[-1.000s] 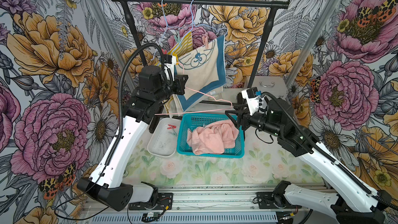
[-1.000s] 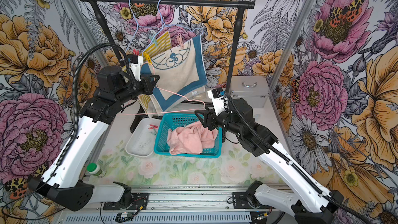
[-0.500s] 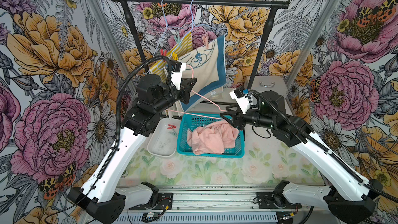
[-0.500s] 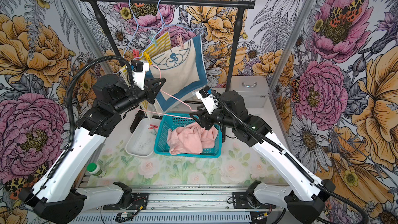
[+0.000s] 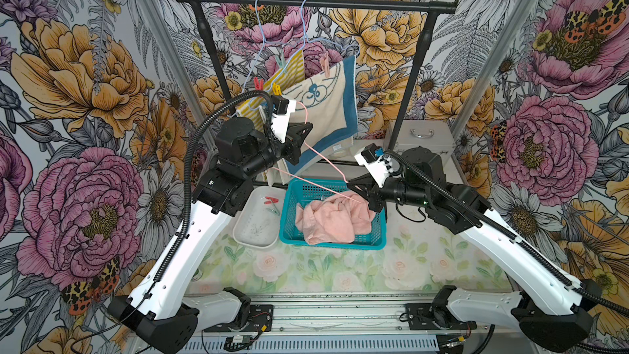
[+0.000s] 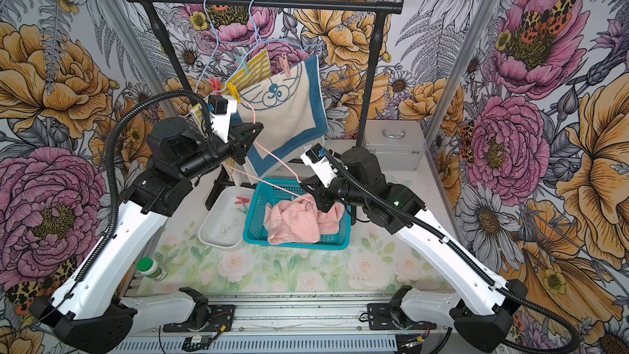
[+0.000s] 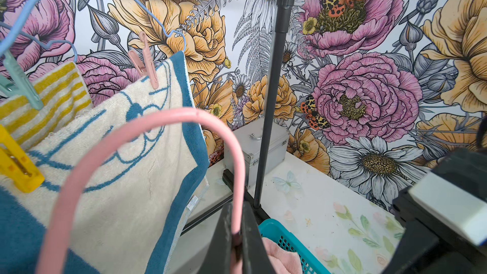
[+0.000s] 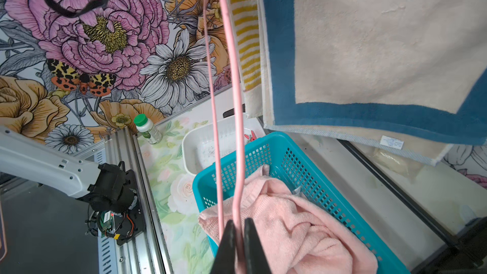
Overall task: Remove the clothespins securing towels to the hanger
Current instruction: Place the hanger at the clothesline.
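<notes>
The pink hanger's hook end (image 5: 304,108) is held tight in my left gripper, so that gripper should open to let my right gripper hang the hook on the bar's empty part (image 5: 411,5).
A bare pink hanger (image 5: 323,160) stretches between my two grippers above the basket. My left gripper (image 7: 237,212) is shut on its hook end, in front of the cream blue-bordered towel (image 5: 326,103). My right gripper (image 8: 238,224) is shut on the wire at its other end. The cream towel and a yellow-striped towel (image 5: 289,69) hang from blue hangers (image 5: 262,28). Pale pink (image 5: 325,63) and yellow (image 5: 276,89) clothespins are on the cream towel, and mint (image 5: 280,62) and red (image 5: 258,83) ones on the striped towel. The pink towel (image 5: 332,219) lies crumpled in the teal basket (image 5: 340,245).
A white tray (image 5: 252,233) left of the basket holds a red clothespin (image 5: 271,200) and a mint one (image 5: 273,212). The black rail (image 5: 313,3) spans the back on two posts. A silver case (image 5: 420,136) sits back right, a green-capped bottle (image 6: 151,269) front left.
My right gripper has moved left and closed on the pink hanger's wire. My left gripper, still holding the hanger, has shifted right toward the cream towel.
</notes>
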{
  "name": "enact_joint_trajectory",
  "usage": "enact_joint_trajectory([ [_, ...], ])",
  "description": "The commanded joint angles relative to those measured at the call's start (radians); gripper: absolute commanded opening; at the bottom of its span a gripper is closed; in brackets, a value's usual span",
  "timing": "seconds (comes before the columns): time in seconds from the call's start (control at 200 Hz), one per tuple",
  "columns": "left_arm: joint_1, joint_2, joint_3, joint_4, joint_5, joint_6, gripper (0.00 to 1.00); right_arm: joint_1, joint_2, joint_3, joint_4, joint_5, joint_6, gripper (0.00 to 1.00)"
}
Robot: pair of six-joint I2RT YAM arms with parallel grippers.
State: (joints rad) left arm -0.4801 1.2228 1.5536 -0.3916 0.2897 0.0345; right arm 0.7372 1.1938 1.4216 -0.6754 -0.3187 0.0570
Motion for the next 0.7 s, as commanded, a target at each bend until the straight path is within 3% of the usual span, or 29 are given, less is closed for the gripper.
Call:
enact_joint_trajectory([
  [0.0, -0.006, -0.026, 0.0, 0.05, 0.027, -0.016, 0.0, -0.003, 0.013, 0.019, -0.006, 0.049, 0.006, 0.0],
  [0.06, -0.005, -0.029, -0.002, 0.05, 0.012, -0.021, 0.0, 0.001, 0.011, 0.019, -0.006, 0.06, 0.008, 0.0],
  [0.165, 0.006, -0.04, -0.005, 0.048, -0.012, -0.034, 0.15, 0.009, 0.001, 0.025, -0.005, 0.084, 0.007, 0.0],
  [0.335, 0.027, -0.084, -0.023, 0.052, -0.055, -0.042, 0.7, 0.013, -0.039, 0.04, -0.005, 0.095, 0.009, 0.0],
  [0.38, 0.028, -0.1, -0.033, 0.057, -0.044, -0.033, 0.79, 0.013, -0.055, 0.041, -0.004, 0.099, 0.01, 0.0],
  [0.696, 0.055, -0.141, -0.07, 0.057, -0.063, -0.046, 0.9, -0.005, -0.214, -0.026, -0.013, 0.082, 0.086, 0.0],
])
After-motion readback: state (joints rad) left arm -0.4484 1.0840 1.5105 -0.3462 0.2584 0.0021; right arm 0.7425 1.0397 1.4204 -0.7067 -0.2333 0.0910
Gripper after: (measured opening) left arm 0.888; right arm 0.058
